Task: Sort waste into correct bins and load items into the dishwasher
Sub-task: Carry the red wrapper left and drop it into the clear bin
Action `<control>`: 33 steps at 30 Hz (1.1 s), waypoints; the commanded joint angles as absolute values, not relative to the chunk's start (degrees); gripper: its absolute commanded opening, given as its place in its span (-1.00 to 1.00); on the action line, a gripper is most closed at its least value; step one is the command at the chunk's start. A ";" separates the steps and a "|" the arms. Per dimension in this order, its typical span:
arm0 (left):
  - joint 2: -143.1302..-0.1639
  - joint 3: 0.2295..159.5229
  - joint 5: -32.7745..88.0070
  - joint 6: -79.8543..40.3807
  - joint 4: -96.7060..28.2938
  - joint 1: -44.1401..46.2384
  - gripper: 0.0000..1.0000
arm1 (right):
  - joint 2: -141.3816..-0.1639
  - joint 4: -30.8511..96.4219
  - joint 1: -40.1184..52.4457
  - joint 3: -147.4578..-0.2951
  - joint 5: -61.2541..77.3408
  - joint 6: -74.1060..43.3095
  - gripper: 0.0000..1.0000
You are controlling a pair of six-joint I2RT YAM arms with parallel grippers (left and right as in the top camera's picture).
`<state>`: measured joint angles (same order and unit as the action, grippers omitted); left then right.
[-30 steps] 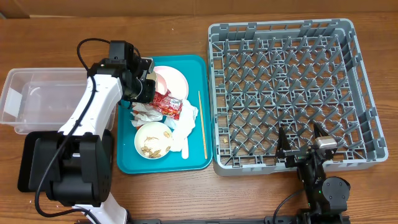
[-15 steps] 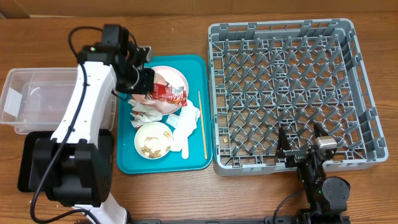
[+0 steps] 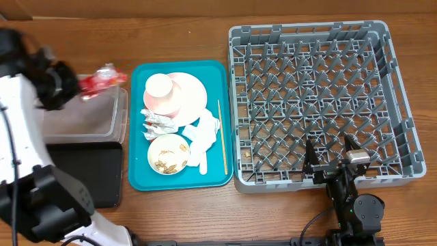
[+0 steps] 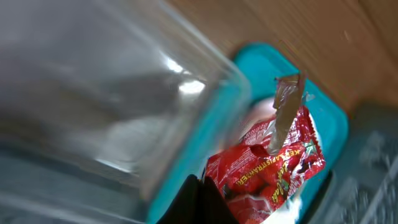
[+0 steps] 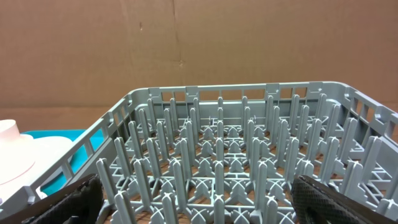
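Note:
The red shiny wrapper (image 3: pixel 102 79) is hanging above the clear tub's rim, so my left gripper should go on across the open tub (image 3: pixel 80 117) before it lets go over the tub's bottom.
My left gripper (image 3: pixel 74 85) is shut on the red shiny wrapper (image 3: pixel 102 77) and holds it above the right end of the clear tub (image 3: pixel 102 126). In the left wrist view the wrapper (image 4: pixel 267 171) hangs from my shut fingers (image 4: pixel 202 193) beside the tub's rim (image 4: pixel 205 74). On the teal tray (image 3: pixel 138 179) sit the pink plate (image 3: pixel 191 96) with the white cup (image 3: pixel 158 86), crumpled napkins (image 3: pixel 159 121), a bowl with food bits (image 3: pixel 168 153), a white fork (image 3: pixel 199 156) and a chopstick (image 3: pixel 222 137). My right gripper (image 3: pixel 330 156) is open at the grey rack's (image 3: pixel 389 102) front edge.
The flat black tray (image 3: pixel 92 171) lies in front of the clear tub at the left. The rack's pegs (image 5: pixel 217 155) fill the right wrist view, with the cup (image 5: pixel 15 146) at far left. A small food bit (image 3: pixel 246 156) lies in the rack.
My left gripper has lifted the red wrapper off the teal tray and carried it left, over the clear tub. The white cup on the plate is now uncovered. The right arm has not moved.

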<state>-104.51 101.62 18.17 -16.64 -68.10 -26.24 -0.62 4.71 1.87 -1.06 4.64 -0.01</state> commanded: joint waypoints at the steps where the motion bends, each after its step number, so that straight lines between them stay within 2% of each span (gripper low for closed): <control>1: -103.39 102.96 10.31 -22.09 -68.10 -33.06 -0.92 | -0.19 4.40 1.65 -0.45 4.60 -0.27 1.00; 6: -103.83 102.56 6.24 -22.33 -64.14 -38.39 -0.92 | -0.19 4.40 1.65 -0.45 4.58 -0.27 1.00; 13: -103.85 96.25 -2.79 -24.53 -56.25 -38.63 -0.92 | -0.19 4.40 1.65 -0.45 4.58 -0.27 1.00; 20: -103.88 89.32 -4.67 -24.45 -46.81 -38.65 -0.76 | -0.19 4.40 1.65 -0.45 4.58 -0.27 1.00; 21: -103.88 89.25 -4.67 -24.40 -45.71 -38.65 -0.67 | -0.19 4.40 1.65 -0.45 4.58 -0.27 1.00; 22: -103.85 89.30 -4.38 -24.14 -44.95 -38.65 -0.28 | -0.19 4.40 1.65 -0.45 4.58 -0.27 1.00; 23: -103.85 89.41 -3.86 -23.40 -44.14 -38.65 0.22 | -0.19 4.40 1.65 -0.45 4.58 -0.27 1.00; 24: -103.85 89.52 -2.42 -21.39 -42.85 -38.65 1.00 | -0.19 4.40 1.65 -0.45 4.58 -0.27 1.00; 29: -103.68 91.57 1.48 -19.05 -43.00 -38.59 1.00 | -0.19 4.40 1.65 -0.45 4.58 -0.27 1.00; 33: -101.36 94.24 11.09 -18.59 -47.09 -38.22 1.00 | -0.19 4.40 1.65 -0.45 4.58 -0.27 1.00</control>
